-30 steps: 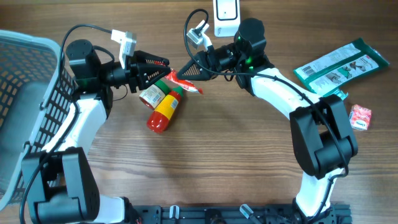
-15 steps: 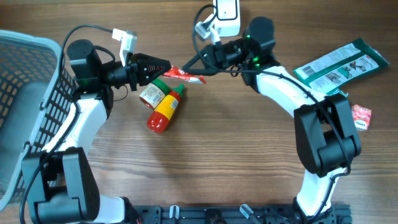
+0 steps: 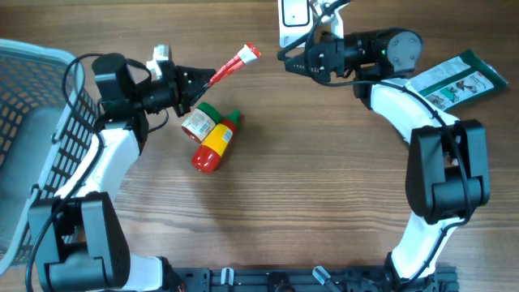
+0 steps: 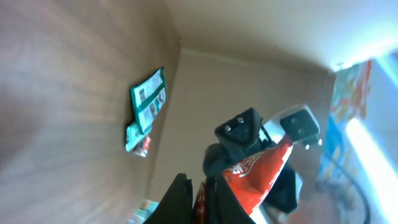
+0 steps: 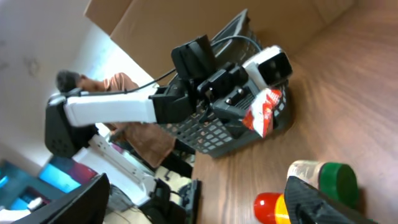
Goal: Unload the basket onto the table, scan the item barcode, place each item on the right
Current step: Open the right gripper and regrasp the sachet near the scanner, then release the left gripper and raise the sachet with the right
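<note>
Next, I take the packet by its free upper end (image 3: 248, 53) with my right gripper, because my left gripper is pinching the red packet's lower end (image 3: 216, 79) short of the white scanner.
The item is a red packet (image 3: 235, 63) with white lettering, raised off the table and slanting up to the right. My left gripper (image 3: 207, 83) is shut on its lower end. In the left wrist view the packet (image 4: 255, 177) sits pinched between the black fingers (image 4: 180, 196). My right gripper (image 3: 292, 61) stands open and apart from the packet, just below the white scanner (image 3: 293, 20) at the table's back edge. The right wrist view shows the packet (image 5: 264, 112) at a distance, nothing between that gripper's (image 5: 199, 205) wide fingers.
A red bottle with a yellow label (image 3: 212, 144) and a green-capped jar (image 3: 199, 122) lie below the left gripper. A grey basket (image 3: 32, 122) fills the left edge. A green packet (image 3: 444, 81) lies at the far right.
My right gripper let go of the red packet, opened wide and drew back to the right. My left gripper shut on the packet and swung its free end upward.
</note>
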Robot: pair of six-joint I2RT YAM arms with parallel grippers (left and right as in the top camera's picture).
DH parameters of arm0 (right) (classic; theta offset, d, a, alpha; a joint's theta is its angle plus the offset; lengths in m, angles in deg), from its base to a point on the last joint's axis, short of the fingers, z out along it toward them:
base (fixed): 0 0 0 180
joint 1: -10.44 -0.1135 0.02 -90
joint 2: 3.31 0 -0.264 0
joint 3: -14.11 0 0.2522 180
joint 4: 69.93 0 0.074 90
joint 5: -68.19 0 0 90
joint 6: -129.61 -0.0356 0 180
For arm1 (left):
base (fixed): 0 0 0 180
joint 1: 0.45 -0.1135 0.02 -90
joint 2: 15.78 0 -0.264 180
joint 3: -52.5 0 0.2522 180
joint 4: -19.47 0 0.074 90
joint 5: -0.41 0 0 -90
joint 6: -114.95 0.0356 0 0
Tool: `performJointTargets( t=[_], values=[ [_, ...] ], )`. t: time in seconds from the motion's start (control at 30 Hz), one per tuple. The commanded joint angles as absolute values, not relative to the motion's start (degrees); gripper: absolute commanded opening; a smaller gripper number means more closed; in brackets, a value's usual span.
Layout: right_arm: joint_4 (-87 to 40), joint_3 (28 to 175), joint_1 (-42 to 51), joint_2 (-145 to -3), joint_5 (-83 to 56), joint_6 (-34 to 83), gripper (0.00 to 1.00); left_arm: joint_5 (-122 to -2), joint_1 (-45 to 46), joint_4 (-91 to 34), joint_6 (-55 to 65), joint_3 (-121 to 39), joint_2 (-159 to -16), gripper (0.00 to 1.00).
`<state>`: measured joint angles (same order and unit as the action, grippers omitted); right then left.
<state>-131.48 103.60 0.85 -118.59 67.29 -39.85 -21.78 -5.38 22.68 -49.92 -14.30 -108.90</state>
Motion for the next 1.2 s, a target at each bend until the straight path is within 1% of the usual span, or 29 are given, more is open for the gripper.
performJointTargets(
  t=[0.0, 0.03, 0.07, 0.1, 0.13, 0.17, 0.2, 0.33, 0.4, 0.47, 0.53, 0.63, 0.73, 0.8, 0.87, 0.9, 0.97, 1.17],
  values=[
    [-113.6, 103.6, 0.3, -119.0, 57.2, -14.3, 0.97, -22.2, -5.0, 21.0, -54.8, -14.5, -109.4, 0.04],
    [-103.3, 103.6, 0.1, -119.0, 50.3, -7.5, 0.99, -22.3, -4.8, 21.0, -54.9, -14.5, -109.4, 0.04],
    [-95.6, 103.6, -0.3, -119.0, 43.8, -2.4, 0.99, -22.6, -4.7, 21.0, -55.1, -14.5, -109.4, 0.04],
    [-90.2, 103.6, -0.6, -119.0, 37.9, -0.4, 0.99, -23.5, -4.6, 20.5, -55.0, -14.5, -109.4, 0.04],
    [-89.5, 103.6, -0.9, -119.0, 36.6, 1.1, 0.93, -25.0, -4.3, 18.7, -55.0, -14.5, -109.4, 0.04],
    [-89.6, 103.7, -1.2, -119.0, 36.9, 1.9, 0.84, -26.7, -3.9, 16.4, -54.2, -14.5, -109.4, 0.04],
    [-89.5, 103.7, -1.2, -118.9, 38.1, 3.2, 0.78, -28.6, -3.2, 13.4, -52.3, -14.5, -109.4, 0.04],
    [-84.8, 103.7, -1.2, -118.9, 44.2, 9.0, 0.76, -34.0, -0.1, 4.6, -47.5, -14.5, -109.4, 0.04],
    [-78.2, 103.7, -1.2, -118.9, 45.0, 14.6, 0.76, -34.9, 1.5, 3.7, -47.3, -14.5, -109.4, 0.04],
    [-75.4, 103.7, -1.3, -118.9, 45.2, 15.8, 0.76, -35.3, 1.7, 3.7, -48.0, -14.5, -109.4, 0.04],
    [-75.3, 103.7, -1.4, -118.9, 47.6, 15.8, 0.76, -36.2, 1.5, 3.8, -51.2, -14.5, -109.4, 0.04],
    [-75.2, 103.7, -2.1, -118.9, 49.0, 15.9, 0.77, -36.7, 1.3, 7.2, -57.2, -14.5, -109.4, 0.04],
    [-70.2, 103.7, -5.1, -118.9, 45.0, 19.8, 0.81, -36.1, 1.3, 13.1, -63.5, -14.5, -109.4, 0.04],
    [-68.5, 103.7, -6.8, -118.9, 42.2, 20.3, 0.81, -36.1, 1.3, 15.7, -65.4, -14.5, -109.4, 0.04],
    [-70.2, 103.7, -8.5, -118.9, 41.8, 19.5, 0.8, -36.1, 1.3, 15.8, -65.5, -14.5, -109.4, 0.04],
    [-73.0, 103.7, -9.6, -118.9, 41.6, 16.6, 0.8, -36.1, 1.4, 15.8, -65.5, -14.5, -109.4, 0.04],
    [-75.9, 103.7, -11.2, -118.9, 41.6, 15.3, 0.78, -36.1, 1.7, 15.8, -65.5, -14.5, -109.4, 0.04],
    [-77.4, 103.7, -12.4, -118.9, 39.8, 13.9, 0.72, -36.1, 1.7, 15.8, -65.5, -14.5, -109.4, 0.04]
  ],
)
